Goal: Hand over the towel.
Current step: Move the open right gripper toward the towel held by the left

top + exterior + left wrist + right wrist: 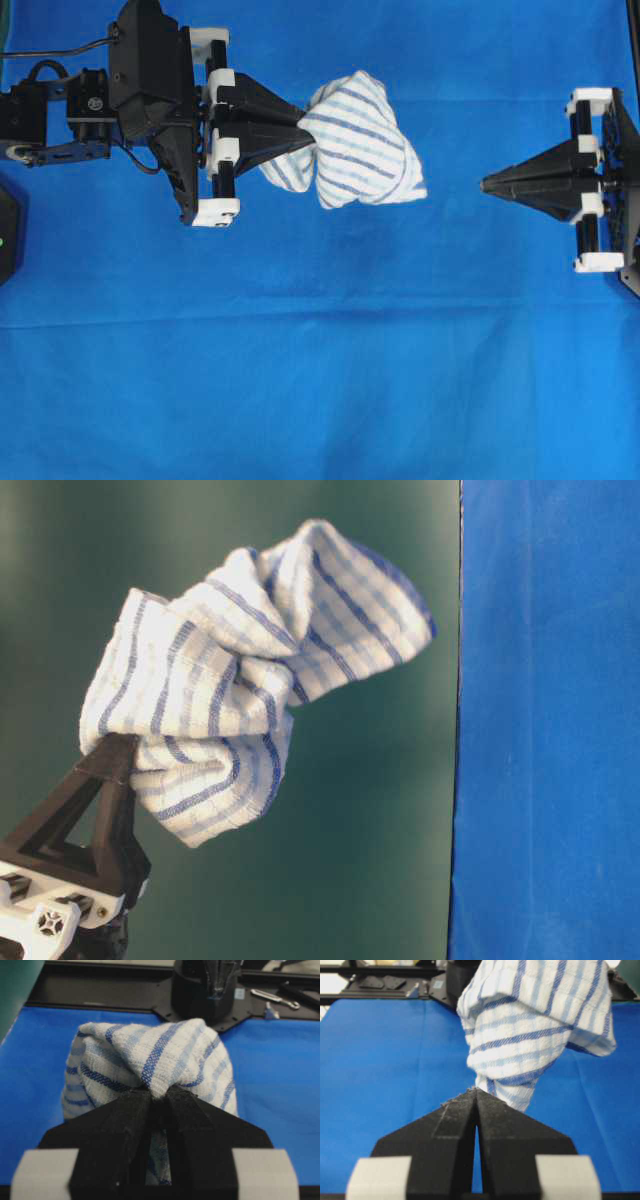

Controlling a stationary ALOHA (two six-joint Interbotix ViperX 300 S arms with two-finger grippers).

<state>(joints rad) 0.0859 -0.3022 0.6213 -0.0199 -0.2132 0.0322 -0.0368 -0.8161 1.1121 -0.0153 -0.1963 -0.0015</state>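
The towel hangs in loose, bunched folds, so it will sink into a crumpled heap when the robot's right gripper lowers it.
The towel, white with thin blue stripes, hangs bunched from my left gripper, which is shut on one end of it above the blue sheet. It shows in the left wrist view pinched between the black fingers, and raised in the table-level view. My right gripper is shut and empty, pointing toward the towel with a gap of blue sheet between them. In the right wrist view the towel hangs just beyond the closed tips of the right gripper.
A large plain blue sheet covers the table. The other arm's black base and some tools lie beyond the sheet's far edge. A dark object sits at the left edge.
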